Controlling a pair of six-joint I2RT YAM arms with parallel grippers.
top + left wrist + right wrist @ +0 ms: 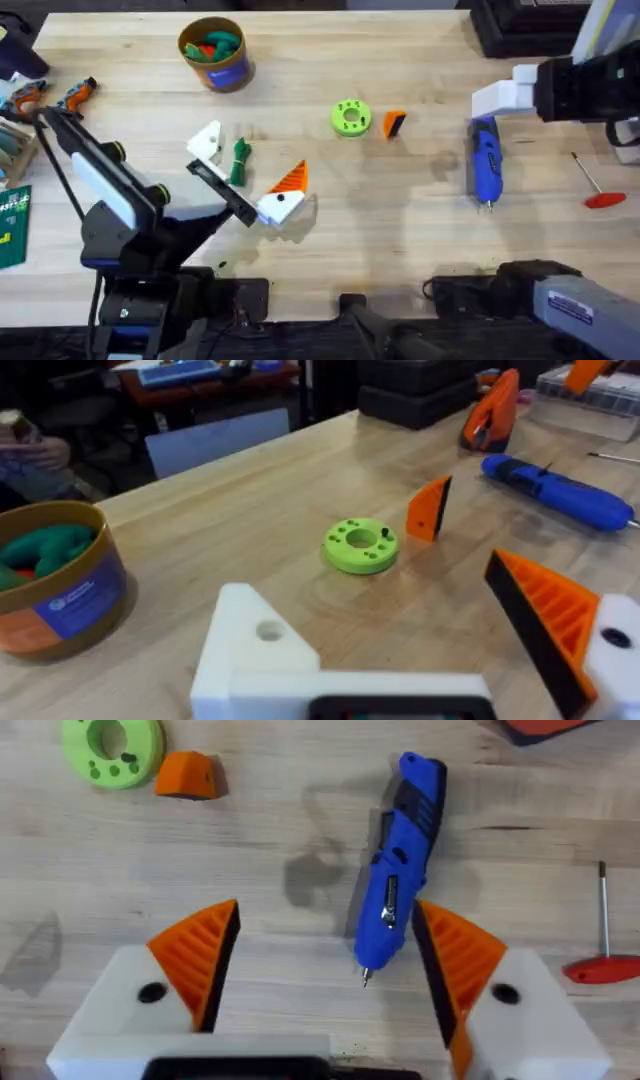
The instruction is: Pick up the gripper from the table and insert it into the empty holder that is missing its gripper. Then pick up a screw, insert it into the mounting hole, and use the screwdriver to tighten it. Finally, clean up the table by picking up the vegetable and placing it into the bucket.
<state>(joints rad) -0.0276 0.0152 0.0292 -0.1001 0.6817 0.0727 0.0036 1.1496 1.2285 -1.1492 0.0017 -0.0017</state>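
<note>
My gripper will push the orange gripper (394, 123) into the empty holder. The orange gripper should stay seated there, still unscrewed, because the other holder has a matching finger (291, 178).
The loose orange gripper (394, 123) (430, 508) (188, 776) lies on the table right of a lime-green disc (350, 117) (361, 545). My left gripper (245, 172) (400, 650) is open. One side is the bare white holder (207, 143) (255, 650), the other carries an orange finger (292, 178) (545, 620). The dark-green vegetable (240, 160) lies between them in the overhead view. The bucket (215, 52) (60, 590) stands at the back left with toys inside. My right gripper (505, 97) (325, 950) hangs open over the blue screwdriver (485, 163) (400, 860). A small dark bit sits in the disc.
A red-handled tool (598, 187) (600, 950) lies at the right, beyond the screwdriver. Orange-handled tools (50, 95) and a green packet (12, 225) sit at the left edge. A black case (520, 30) stands at the back right.
</note>
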